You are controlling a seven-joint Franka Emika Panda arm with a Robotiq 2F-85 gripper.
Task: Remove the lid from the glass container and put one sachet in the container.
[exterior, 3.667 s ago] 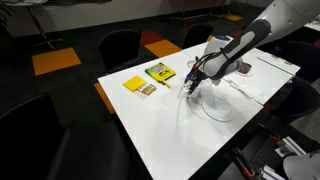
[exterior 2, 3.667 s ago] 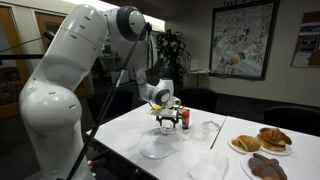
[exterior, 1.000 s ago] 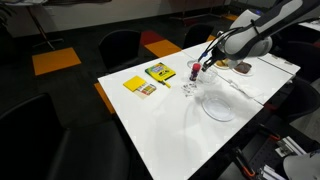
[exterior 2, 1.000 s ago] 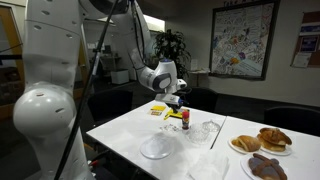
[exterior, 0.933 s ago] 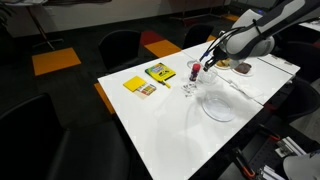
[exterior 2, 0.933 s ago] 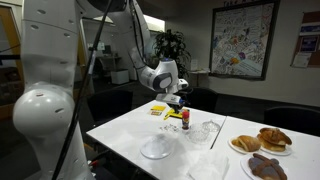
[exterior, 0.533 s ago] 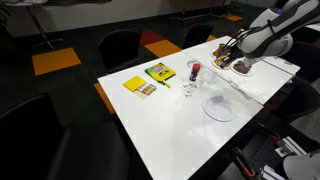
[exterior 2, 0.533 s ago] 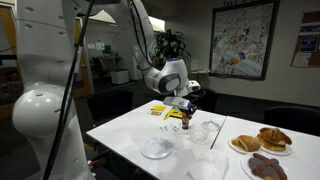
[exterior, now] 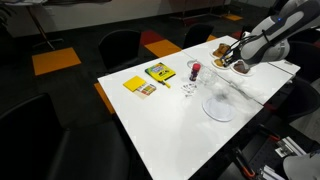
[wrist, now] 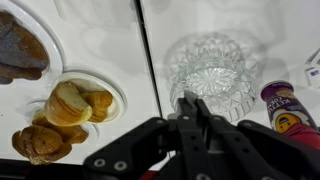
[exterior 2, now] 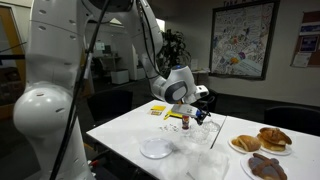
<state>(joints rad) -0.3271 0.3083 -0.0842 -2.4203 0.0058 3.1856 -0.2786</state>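
The opening of the glass container (wrist: 213, 70) is under the ends of my fingers, so my gripper should go on going down and let go of the sachet inside the glass container's rim (wrist: 214, 86).
In the wrist view the glass container (wrist: 213, 70), a rounded cut-glass jar, stands on the white table with its mouth open and no lid on it. My gripper (wrist: 190, 100) hangs just above its near rim with the fingers pressed shut. A small white sachet shows between them. In an exterior view the gripper (exterior 2: 203, 113) hovers over the same jar (exterior 2: 205, 132). Yellow sachets (exterior: 135, 85) lie at the far end of the table. A small pale round thing (exterior: 189, 88) sits near the red can; I cannot tell whether it is the lid.
A small red can (exterior: 196, 70) (wrist: 280, 105) stands beside the jar. A large pale plate (exterior: 209, 111) (exterior 2: 156, 148) lies nearer the table edge. A yellow box (exterior: 158, 72) lies by the sachets. Plates of pastries (exterior 2: 260, 140) (wrist: 75, 105) sit close behind the jar.
The gripper has travelled, still shut, from beside the red can toward the pastries and now hangs over the glass jar. Nothing on the table has moved.
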